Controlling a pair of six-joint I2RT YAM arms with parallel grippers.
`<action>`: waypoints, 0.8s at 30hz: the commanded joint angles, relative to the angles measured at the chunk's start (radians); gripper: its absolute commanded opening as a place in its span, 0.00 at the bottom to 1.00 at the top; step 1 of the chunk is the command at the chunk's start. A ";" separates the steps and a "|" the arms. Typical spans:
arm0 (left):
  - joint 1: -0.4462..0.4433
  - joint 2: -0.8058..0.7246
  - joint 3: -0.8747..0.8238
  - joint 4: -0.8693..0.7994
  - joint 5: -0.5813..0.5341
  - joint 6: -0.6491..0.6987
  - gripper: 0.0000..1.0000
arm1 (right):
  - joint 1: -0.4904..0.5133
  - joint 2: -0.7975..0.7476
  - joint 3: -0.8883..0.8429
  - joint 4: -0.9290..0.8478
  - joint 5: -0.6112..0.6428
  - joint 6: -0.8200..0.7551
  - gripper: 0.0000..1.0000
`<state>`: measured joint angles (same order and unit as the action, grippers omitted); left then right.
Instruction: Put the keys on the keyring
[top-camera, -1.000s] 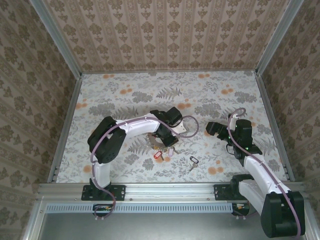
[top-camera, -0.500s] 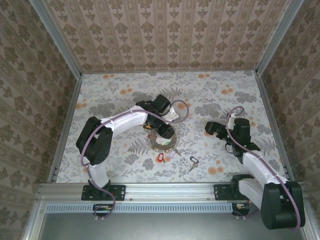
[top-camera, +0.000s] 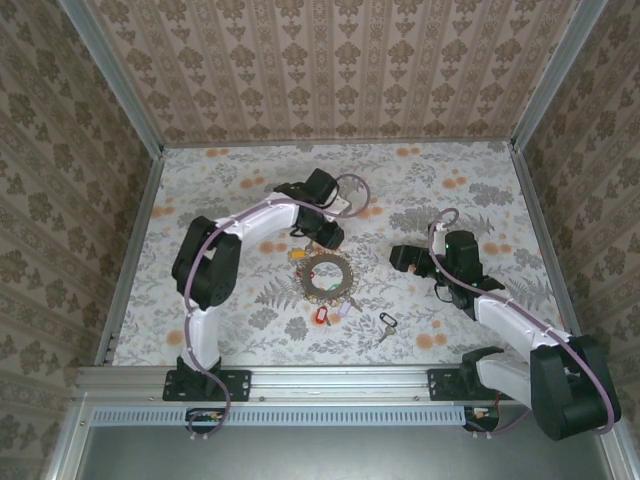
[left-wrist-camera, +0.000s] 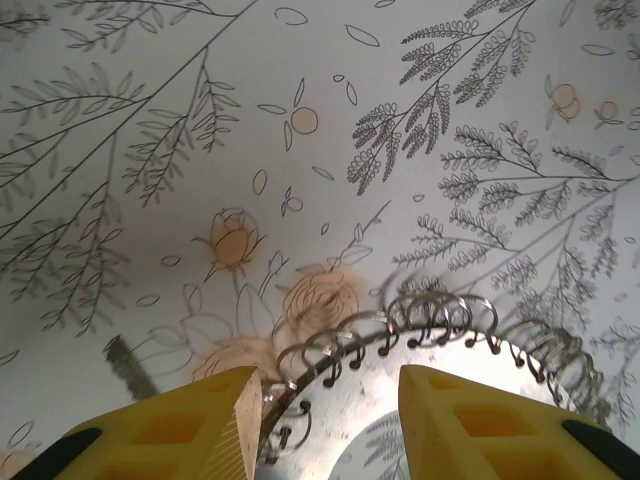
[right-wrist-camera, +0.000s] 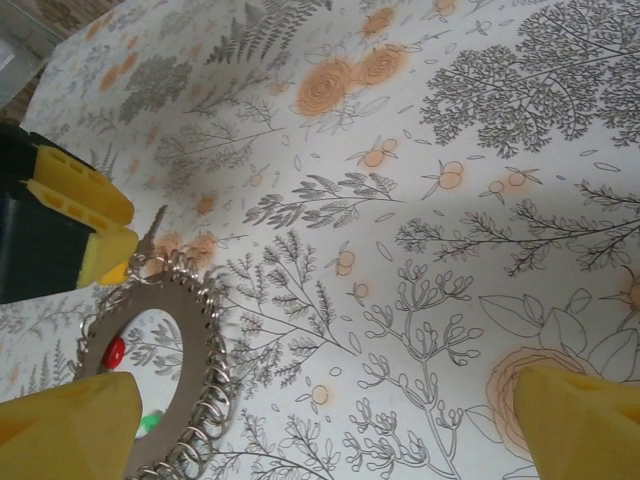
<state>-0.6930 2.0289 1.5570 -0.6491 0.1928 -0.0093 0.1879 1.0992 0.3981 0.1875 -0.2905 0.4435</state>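
Note:
The keyring's edge (top-camera: 348, 267) facing the robot's right gripper is clear of keys, so the left gripper should keep going to the wire loops there (left-wrist-camera: 556, 358) and close on them.
The keyring (top-camera: 325, 278), a flat metal ring edged with small wire loops, lies on the floral cloth at the centre. My left gripper (top-camera: 328, 240) hovers over its far edge, open. In the left wrist view the keyring's rim (left-wrist-camera: 430, 335) passes between the yellow fingers (left-wrist-camera: 200, 420) and is not pinched. A yellow-tagged key (top-camera: 298, 255) lies by the ring's far left. Red-tagged keys (top-camera: 321, 315) lie at its near side. A black-tagged key (top-camera: 387, 322) lies apart to the right. My right gripper (top-camera: 398, 258) stands wide open to the right of the ring, nothing between its fingers (right-wrist-camera: 70, 420).
In the right wrist view the keyring (right-wrist-camera: 150, 340) is at the left, with the left gripper's yellow fingers (right-wrist-camera: 80, 210) behind it. Papered walls and a metal frame (top-camera: 135, 250) enclose the cloth. Bare cloth (top-camera: 470, 200) spreads at the back right.
My left gripper has opened and drawn back toward the far side, leaving the keyring flat on the cloth. The right gripper has shifted left toward the ring.

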 joint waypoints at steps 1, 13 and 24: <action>-0.036 0.030 0.034 -0.035 -0.049 -0.039 0.42 | 0.005 0.002 0.019 0.014 0.037 -0.020 0.97; -0.142 0.045 0.031 -0.059 0.039 0.108 0.41 | 0.006 -0.044 -0.024 -0.032 0.057 0.001 0.97; -0.142 0.069 0.032 -0.096 0.160 0.169 0.37 | 0.005 -0.071 -0.018 -0.056 0.073 -0.009 0.98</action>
<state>-0.8364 2.0747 1.5780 -0.7120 0.3008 0.1196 0.1879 1.0462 0.3813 0.1493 -0.2386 0.4469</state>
